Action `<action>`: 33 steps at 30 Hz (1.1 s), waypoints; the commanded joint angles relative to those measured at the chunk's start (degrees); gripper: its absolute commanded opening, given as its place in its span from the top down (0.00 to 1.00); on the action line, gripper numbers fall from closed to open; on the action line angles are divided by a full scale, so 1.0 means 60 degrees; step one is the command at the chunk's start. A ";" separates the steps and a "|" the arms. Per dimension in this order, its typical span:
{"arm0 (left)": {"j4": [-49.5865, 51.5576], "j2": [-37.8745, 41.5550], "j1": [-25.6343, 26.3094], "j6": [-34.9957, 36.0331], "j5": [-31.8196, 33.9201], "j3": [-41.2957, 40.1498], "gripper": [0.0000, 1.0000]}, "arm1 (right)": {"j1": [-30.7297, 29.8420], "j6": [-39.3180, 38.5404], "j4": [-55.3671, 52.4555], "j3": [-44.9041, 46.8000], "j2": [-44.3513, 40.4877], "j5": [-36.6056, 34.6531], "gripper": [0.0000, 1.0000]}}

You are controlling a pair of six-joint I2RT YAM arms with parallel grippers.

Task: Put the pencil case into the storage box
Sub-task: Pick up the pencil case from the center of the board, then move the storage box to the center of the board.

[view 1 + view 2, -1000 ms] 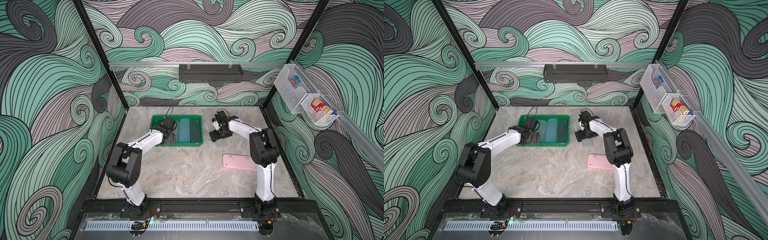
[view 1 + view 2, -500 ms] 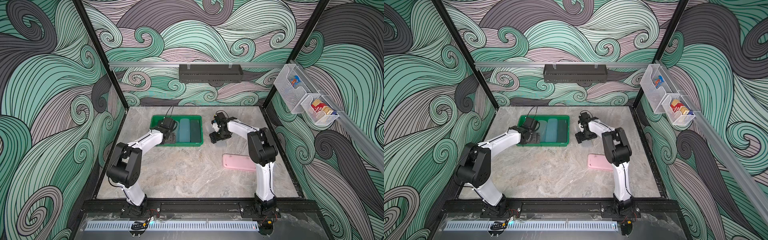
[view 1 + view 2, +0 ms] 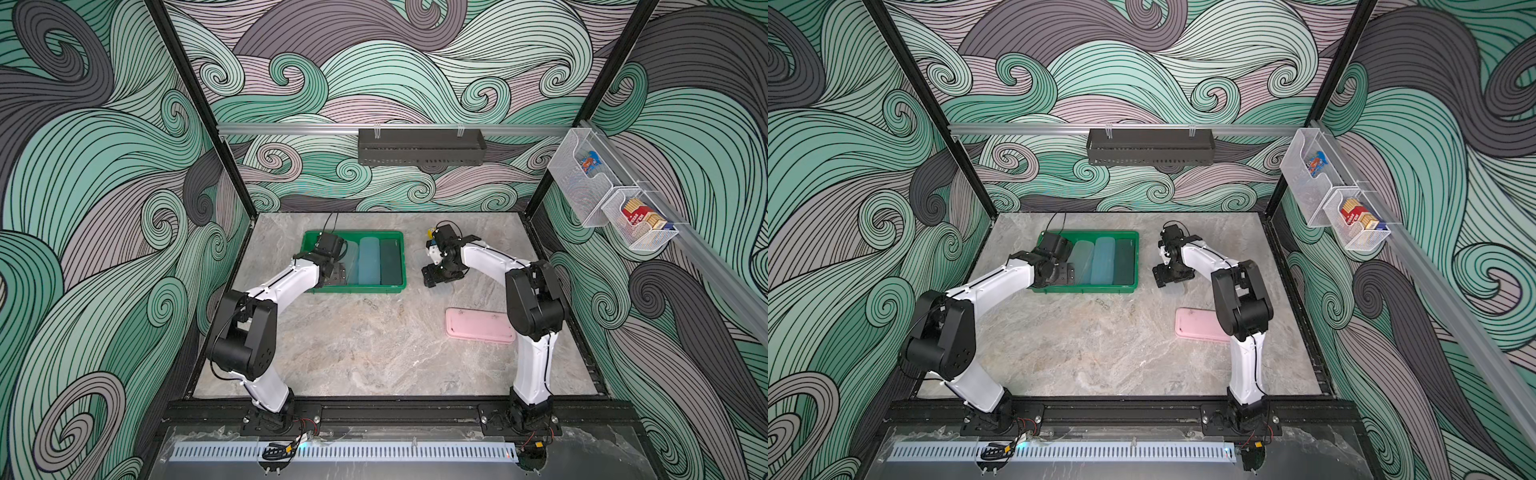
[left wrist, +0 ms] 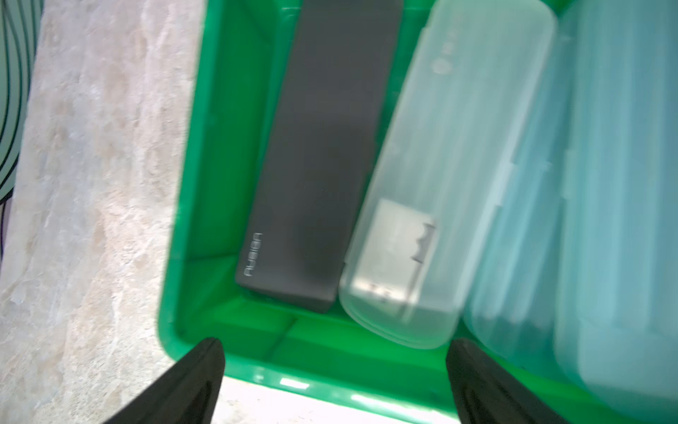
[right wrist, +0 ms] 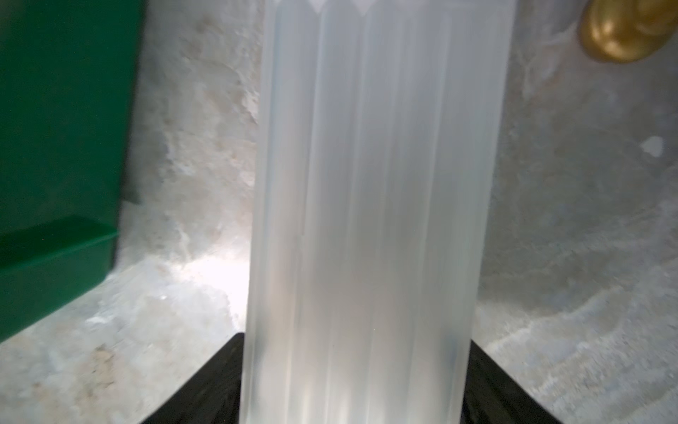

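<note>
My right gripper has the frosted white case off to the side of the storage box (image 3: pixel 368 262), so next my left gripper should go to the box's left side (image 4: pixel 185 226) and shift the box right, toward the center of the board.
The green storage box (image 3: pixel 353 289) (image 3: pixel 1084 289) sits at the back left of the table and holds several cases side by side: dark grey (image 4: pixel 323 147), frosted clear (image 4: pixel 440 183), blue (image 3: pixel 369 262) and dark green (image 3: pixel 390 262). My left gripper (image 3: pixel 334 274) (image 4: pixel 335 345) hangs open over the box's near left corner, holding nothing. To the right of the box, my right gripper (image 3: pixel 440 276) (image 5: pixel 356 337) is down at the table, its jaws pressed against both long sides of a frosted white pencil case (image 5: pixel 367 165). A pink pencil case (image 3: pixel 478 330) (image 3: pixel 1196 330) lies flat beside the right arm.
The storage box's outer wall (image 5: pixel 55 147) stands close beside the frosted case. A black perforated trough (image 3: pixel 419 147) hangs on the back rail. White mesh baskets (image 3: pixel 582 183) with small packets hang on the right wall. A gold-coloured rounded thing (image 5: pixel 623 29) shows at the edge of the right wrist view.
My right gripper has risen a little from the table and its jaws have narrowed onto the frosted pencil case. The left arm has moved a little to the left.
</note>
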State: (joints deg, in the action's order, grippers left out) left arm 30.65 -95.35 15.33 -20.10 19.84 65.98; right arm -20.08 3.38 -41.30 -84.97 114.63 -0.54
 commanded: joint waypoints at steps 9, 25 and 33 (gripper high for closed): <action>0.0146 -0.1075 -0.2212 -0.0334 -0.0821 0.1665 0.01 | -0.0478 0.0894 0.0124 0.0337 -0.1588 0.0588 0.22; 0.0106 -0.2713 -0.2109 0.0383 -0.2123 0.2325 0.37 | -0.0846 0.1192 0.0247 0.0722 -0.2352 0.0329 0.22; 0.0806 -0.3045 -0.1687 0.0590 -0.2188 0.2774 0.38 | -0.0771 0.0707 0.0257 0.0620 -0.1435 0.0191 0.11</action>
State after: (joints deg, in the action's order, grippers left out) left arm 32.25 -112.81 3.44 -17.45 9.28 80.60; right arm -24.80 8.91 -39.86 -80.99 102.89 1.37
